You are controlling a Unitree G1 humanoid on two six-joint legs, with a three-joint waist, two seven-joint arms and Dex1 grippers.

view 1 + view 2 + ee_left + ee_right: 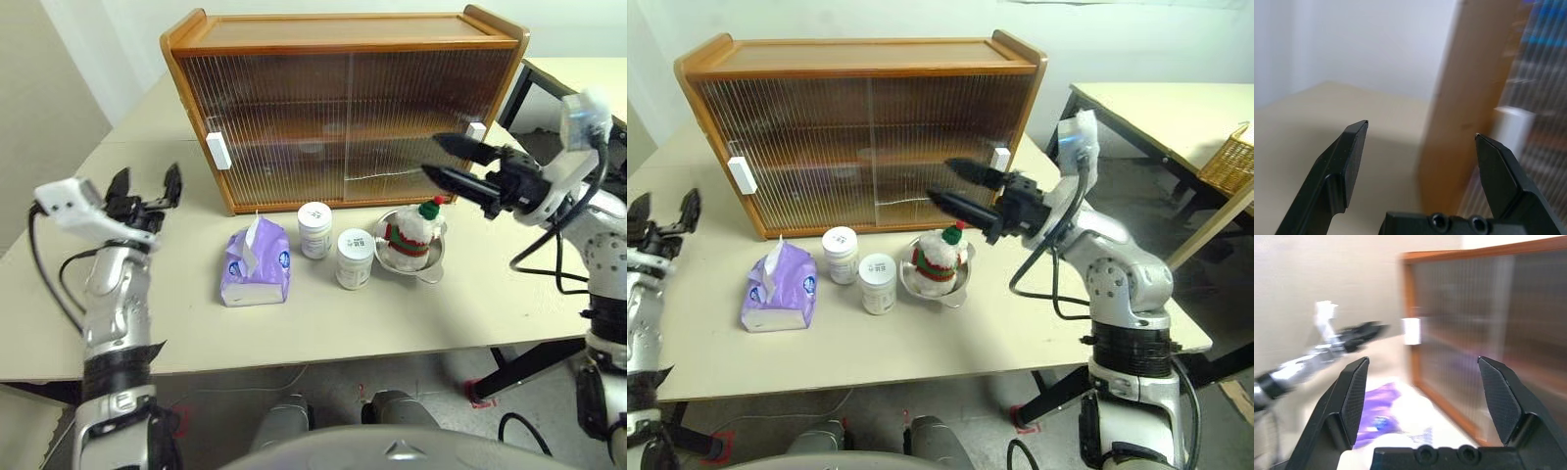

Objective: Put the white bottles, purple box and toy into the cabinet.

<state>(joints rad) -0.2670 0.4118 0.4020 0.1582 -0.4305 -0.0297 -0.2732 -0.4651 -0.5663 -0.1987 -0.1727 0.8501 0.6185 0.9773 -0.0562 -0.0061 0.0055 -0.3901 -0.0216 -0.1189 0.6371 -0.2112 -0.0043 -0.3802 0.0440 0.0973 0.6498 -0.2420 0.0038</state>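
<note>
The white end (254, 294) looks flat and full below the creased wrapper. The purple box (258, 263) will therefore keep its blocky base while I carry it.
The wooden cabinet (345, 103) stands at the back of the table with both ribbed sliding doors closed. In front of it sit the purple box (256, 262), two white bottles (314, 230) (355, 258), and the toy (410, 235) inside a steel bowl (437, 257). My left gripper (146, 186) hovers open at the table's left, level with the cabinet's left white handle (218, 150). My right gripper (437, 157) is open and empty, pointing left in front of the right door above the toy. The right wrist view looks past its fingers (1354, 391) at the purple box (1378, 416) and the left gripper (1364, 333).
A second table (1176, 108) with a wicker basket (1227, 157) stands to the right. The cabinet's right handle (476, 131) is just behind my right gripper. Bare tabletop (294, 333) lies in front of the objects, up to the near edge.
</note>
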